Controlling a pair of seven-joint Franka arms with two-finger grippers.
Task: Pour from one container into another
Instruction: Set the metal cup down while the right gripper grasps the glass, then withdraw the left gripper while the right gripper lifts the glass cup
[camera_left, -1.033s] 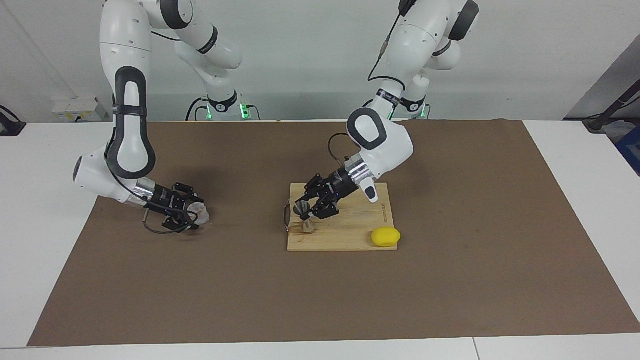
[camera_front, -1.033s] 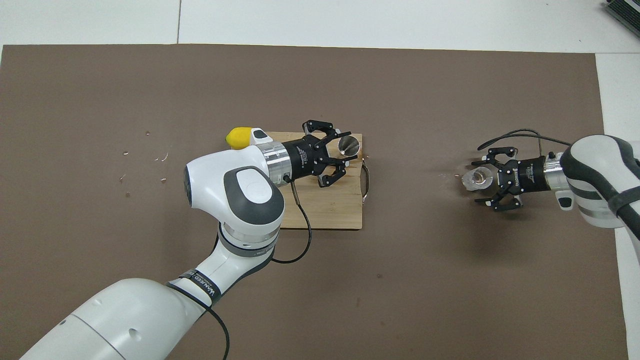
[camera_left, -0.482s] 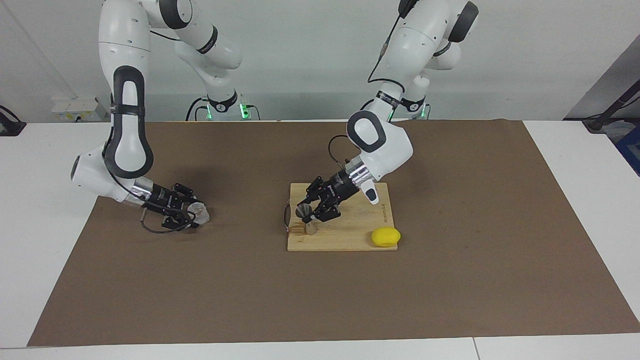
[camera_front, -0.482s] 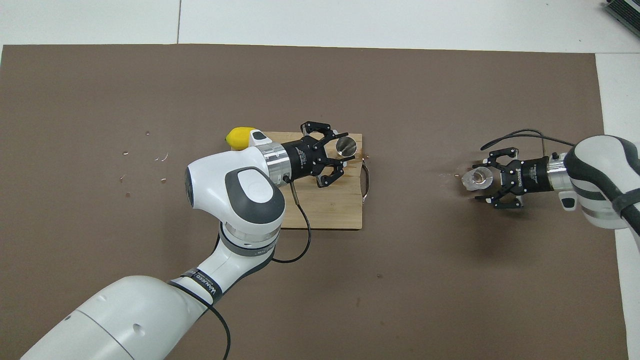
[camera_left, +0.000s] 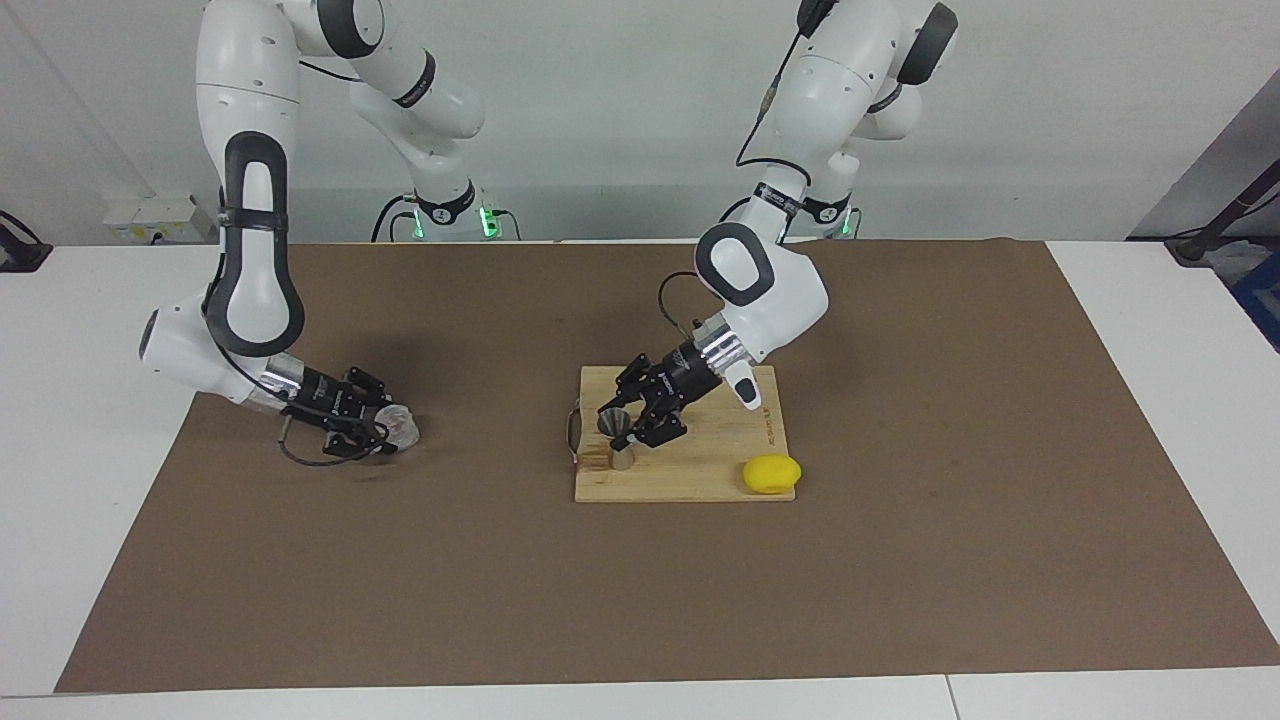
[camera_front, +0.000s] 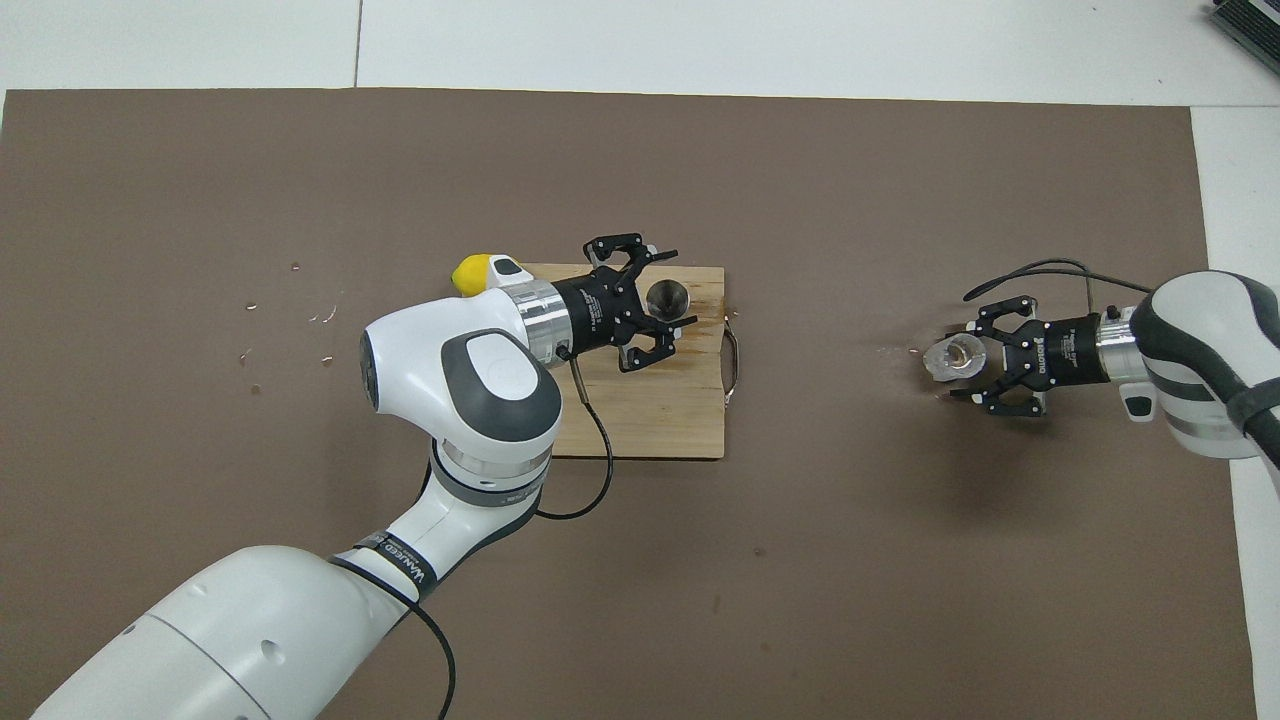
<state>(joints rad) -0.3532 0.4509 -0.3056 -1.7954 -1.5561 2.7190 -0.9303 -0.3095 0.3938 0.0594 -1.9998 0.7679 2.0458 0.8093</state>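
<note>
I expect the clear ribbed cup to send clear liquid into the steel jigger when I pour, because glossy clear drops dot the brown mat.
The steel jigger stands upright on the wooden board, at the board's corner toward the right arm's end. My left gripper is low over the board and shut on the jigger; the overhead view shows the jigger's round mouth between the fingers of my left gripper. The clear ribbed cup sits upright on the brown mat toward the right arm's end. My right gripper is open, its fingers on either side of the cup, low over the mat.
A yellow lemon lies at the board's corner toward the left arm's end, farther from the robots. The board has a wire handle. Small crumbs dot the brown mat.
The left gripper brought the tilted jigger upright and shifted it slightly toward the left arm's end. The right gripper closed partway around the cup, which stayed put.
</note>
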